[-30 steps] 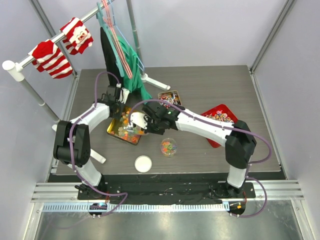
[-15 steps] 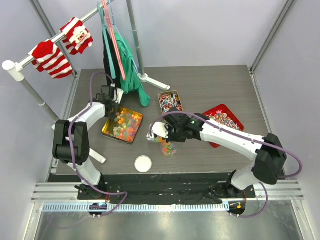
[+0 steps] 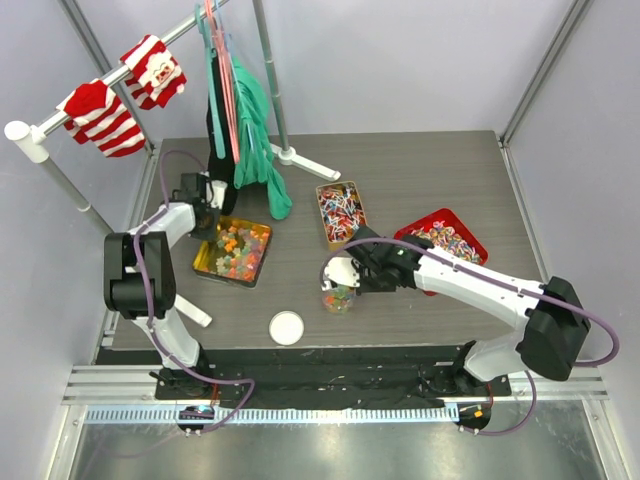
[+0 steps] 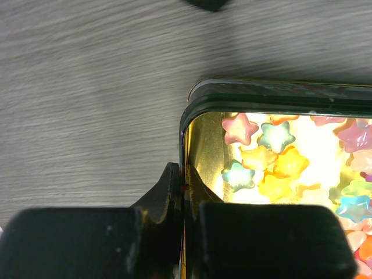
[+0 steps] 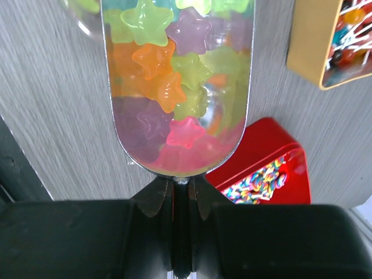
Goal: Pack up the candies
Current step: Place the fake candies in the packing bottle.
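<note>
I should go on sliding the star candies' tin away from the clear cup with my left gripper, since the tabletop (image 3: 183,260) beside the tin is open, then release its side (image 4: 185,139).
Star-shaped gummy candies (image 4: 261,157) fill a gold tin (image 3: 203,262). My left gripper (image 3: 212,213) is shut on that tin's side wall (image 4: 185,145), one finger inside and one outside. In the right wrist view a silver scoop (image 5: 119,131) is heaped with star candies (image 5: 174,81). My right gripper (image 5: 180,195) is shut on the scoop's handle. The scoop (image 3: 340,272) hangs just above a small clear cup (image 3: 338,298) that holds some candies.
A second gold tin (image 3: 340,212) of lollipops and a red tin (image 3: 445,240) of striped candies sit behind and right of the cup. A white lid (image 3: 286,327) lies near the front edge. Clothes on a rack (image 3: 245,140) hang just behind the left arm.
My right arm carried the loaded scoop from the gold tin over to the clear cup. The left gripper pulled the gold tin to the left.
</note>
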Robot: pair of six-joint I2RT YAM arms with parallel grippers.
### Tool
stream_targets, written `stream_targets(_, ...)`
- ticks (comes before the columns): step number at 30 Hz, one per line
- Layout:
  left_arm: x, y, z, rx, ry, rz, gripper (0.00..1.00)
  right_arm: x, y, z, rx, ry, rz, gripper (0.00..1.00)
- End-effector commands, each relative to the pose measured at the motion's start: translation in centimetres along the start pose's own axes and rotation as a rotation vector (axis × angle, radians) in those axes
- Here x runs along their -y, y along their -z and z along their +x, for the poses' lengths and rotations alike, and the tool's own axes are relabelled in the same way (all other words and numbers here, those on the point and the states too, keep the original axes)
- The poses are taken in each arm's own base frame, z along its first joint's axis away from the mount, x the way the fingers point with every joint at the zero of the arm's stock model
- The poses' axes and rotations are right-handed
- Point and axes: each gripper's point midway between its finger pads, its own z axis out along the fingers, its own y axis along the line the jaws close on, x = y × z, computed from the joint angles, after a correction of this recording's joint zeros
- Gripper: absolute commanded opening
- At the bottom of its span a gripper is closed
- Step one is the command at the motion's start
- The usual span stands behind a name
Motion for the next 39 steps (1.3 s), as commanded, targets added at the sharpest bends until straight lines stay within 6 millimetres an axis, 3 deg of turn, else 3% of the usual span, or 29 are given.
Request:
stream_targets(1,-3.3,0.0,-1.8,0.051,0.047,-0.055,0.0,0.7,1.8,1.2,-0.016,0.026,0.056,0.01)
stream_targets(5,-4.8,-0.1,-1.7,0.042,0.093,-0.072,0.0,0.9,1.9,2.3,-0.056,0.065,0.085,0.01)
stream_targets(12,-5.1,-0.3,-2.1,0.036,0.129,-0.078,0.0,1.6,2.6,3.5,-0.128,0.124,0.118,0.01)
stream_targets(18,-5.3,-0.1,-2.2,0.031,0.144,-0.079,0.0,2.0,2.5,3.3,-0.181,0.181,0.14,0.01)
stream_targets(39,-7.3,0.5,0.3,0.002,0.183,-0.1,0.0,4.2,2.7,1.7,-0.301,0.341,0.259,0.01)
